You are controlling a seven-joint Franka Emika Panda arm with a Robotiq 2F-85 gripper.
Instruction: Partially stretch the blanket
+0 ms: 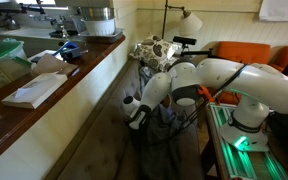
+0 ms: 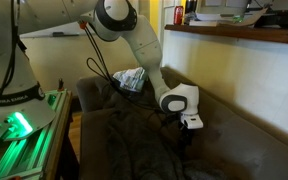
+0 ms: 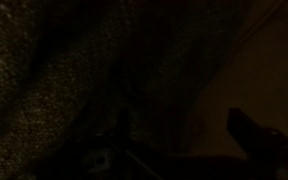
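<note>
The part of the blanket [image 1: 167,150] that I should grip next will go up and spread into slanting creases when I lift and pull it, because the blanket lies in loose, wrinkled folds [image 1: 162,128].
The blanket [image 2: 134,140] is a large dark grey-olive cloth, wrinkled, spread over the couch seat; it also shows in an exterior view [image 1: 109,150]. My gripper [image 2: 187,130] is down on the blanket at its edge by the couch backrest, fingertips pressed into the folds, and it shows in an exterior view [image 1: 134,122] too. The wrist view is very dark: coarse blanket cloth [image 3: 44,80] fills the left, and one finger stands far to the right, so the gripper [image 3: 184,150] looks open. I see no cloth held between the fingers.
A white-and-dark patterned fabric bundle [image 2: 131,78] lies at the couch's back corner and shows in an exterior view [image 1: 154,50]. A wooden counter [image 1: 44,90] runs along one side. The green-lit robot base [image 2: 14,125] stands beside the couch.
</note>
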